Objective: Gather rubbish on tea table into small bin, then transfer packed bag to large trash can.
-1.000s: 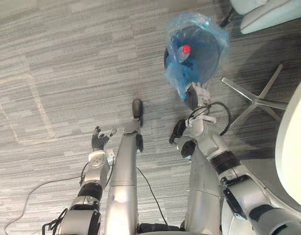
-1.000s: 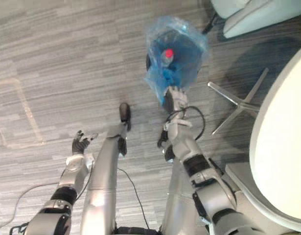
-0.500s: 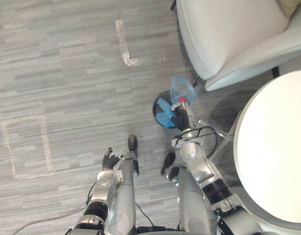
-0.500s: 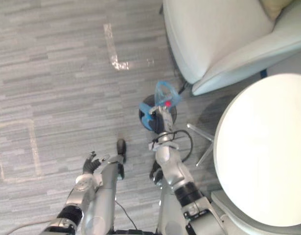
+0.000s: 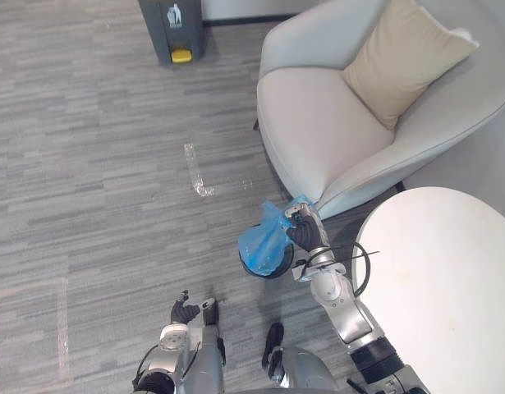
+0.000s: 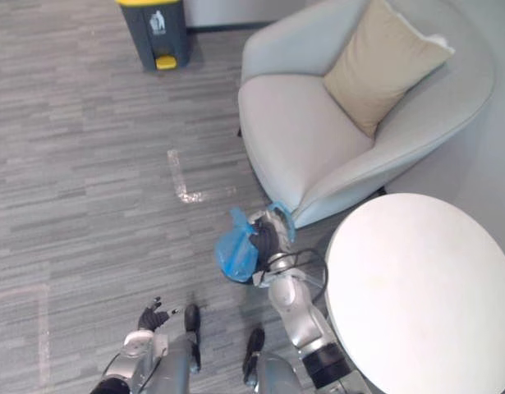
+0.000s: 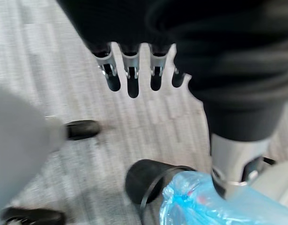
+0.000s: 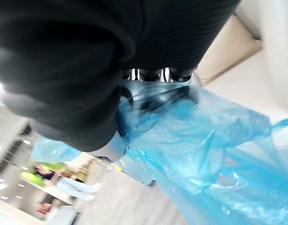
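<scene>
I expect the blue bag to flop out on both sides of my left gripper when I carry it, because slack, crumpled film spreads past my right gripper.
My right hand is shut on the gathered top of a blue plastic bag, and its fingers curl into the crumpled film. The bag hangs full just over the small black bin on the floor, beside the armchair. The bin's dark rim and the bag lie past my left hand's straight fingers. My left hand hangs open low over the carpet, apart from the bag. The large grey trash can with a yellow pedal stands far ahead.
A pale armchair with a beige cushion stands right behind the bin. The round white tea table is at my right. Grey carpet with tape marks stretches from here to the large can.
The camera has tilted up, bringing the armchair and large can into view. My right hand has closed the bag's open mouth and raised the bag off the small bin.
</scene>
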You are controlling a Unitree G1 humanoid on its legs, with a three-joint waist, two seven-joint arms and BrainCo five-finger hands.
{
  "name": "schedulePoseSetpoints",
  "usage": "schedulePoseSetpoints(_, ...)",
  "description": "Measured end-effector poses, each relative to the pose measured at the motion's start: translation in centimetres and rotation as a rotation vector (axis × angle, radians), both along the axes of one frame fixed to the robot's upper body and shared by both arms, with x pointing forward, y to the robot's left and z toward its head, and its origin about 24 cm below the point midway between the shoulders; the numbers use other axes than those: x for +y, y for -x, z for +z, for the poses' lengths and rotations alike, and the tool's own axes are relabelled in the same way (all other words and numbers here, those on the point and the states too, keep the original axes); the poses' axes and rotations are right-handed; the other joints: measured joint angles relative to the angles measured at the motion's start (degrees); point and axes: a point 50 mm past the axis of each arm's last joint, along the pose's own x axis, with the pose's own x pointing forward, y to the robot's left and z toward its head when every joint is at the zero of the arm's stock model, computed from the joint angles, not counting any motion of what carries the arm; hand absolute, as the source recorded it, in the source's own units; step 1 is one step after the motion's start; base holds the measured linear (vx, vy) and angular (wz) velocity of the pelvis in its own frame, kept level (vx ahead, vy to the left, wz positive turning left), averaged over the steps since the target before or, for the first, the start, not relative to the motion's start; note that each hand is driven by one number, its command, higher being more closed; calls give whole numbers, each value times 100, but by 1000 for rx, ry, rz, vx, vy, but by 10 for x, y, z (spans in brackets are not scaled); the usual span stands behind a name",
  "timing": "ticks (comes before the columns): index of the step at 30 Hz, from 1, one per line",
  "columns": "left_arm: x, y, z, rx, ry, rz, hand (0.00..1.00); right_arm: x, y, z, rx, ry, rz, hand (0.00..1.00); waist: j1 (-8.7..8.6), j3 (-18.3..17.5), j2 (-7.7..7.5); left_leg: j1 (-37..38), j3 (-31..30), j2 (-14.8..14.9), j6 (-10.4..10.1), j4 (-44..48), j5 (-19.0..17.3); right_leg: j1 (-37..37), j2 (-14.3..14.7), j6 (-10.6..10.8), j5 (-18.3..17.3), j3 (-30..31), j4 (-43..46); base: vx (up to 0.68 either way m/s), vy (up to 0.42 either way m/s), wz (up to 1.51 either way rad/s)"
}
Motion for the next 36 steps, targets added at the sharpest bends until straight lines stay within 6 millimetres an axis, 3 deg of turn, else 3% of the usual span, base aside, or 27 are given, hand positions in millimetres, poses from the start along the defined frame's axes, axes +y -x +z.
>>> schedulePoseSetpoints(2,-9,-4,21,-123,-3,-78,0,-3,7,1,12,9,71,100,-1,-139,3,181,-9,-30,-6,-163,22,180,6,-3,4,9,-103,45,-9,-1)
schedulePoseSetpoints(4,-20,4,41,-242,19,-159,0,-10,12,2,20,-5,85,100,7,-307,23,197,-11,-56,-6,-231,22,184,3,5,19,28,-173,21,6,-2)
schedulePoseSetpoints(7,-30,11,48,-269,-13,-215,0,-13,14,3,25,-2,104,100,22,-374,102,420,-7,-87,-7,-446,54,292,2,20,35,78,-216,26,16,-9)
schedulePoseSetpoints(10,-38,-1,69,-376,-52,-275,0,-14,15,11,7,-39,142,100,27,-408,155,570,-14,-122,3,-554,85,375,-2,38,46,82,-254,-22,17,0)
schedulePoseSetpoints(11,-42,-10,88,-470,-80,-313,0,-14,16,17,-3,-72,174,100,26,-450,183,571,-18,-139,3,-556,84,377,-12,50,53,87,-257,0,0,0)
schedulePoseSetpoints(16,-44,-27,120,-632,-134,-374,0,-18,15,23,-3,-90,230,100,7,-619,304,682,10,-188,35,-554,107,462,-44,90,95,166,-279,5,19,-5)
schedulePoseSetpoints(23,-45,-35,134,-691,-159,-455,0,-12,9,35,-21,-61,320,100,-51,-761,415,696,124,-163,36,-590,112,448,8,51,210,308,-390,-29,16,-11)
schedulePoseSetpoints(31,-68,-53,163,-811,-140,-621,0,4,7,54,-60,-102,434,100,-147,-895,427,701,174,-172,69,-589,164,454,11,53,324,388,-479,-3,22,-5)
schedulePoseSetpoints(36,-79,-55,166,-821,-126,-691,0,13,6,61,-77,-119,482,100,-177,-910,423,743,237,-171,67,-592,173,454,11,51,349,462,-476,-10,23,-7)
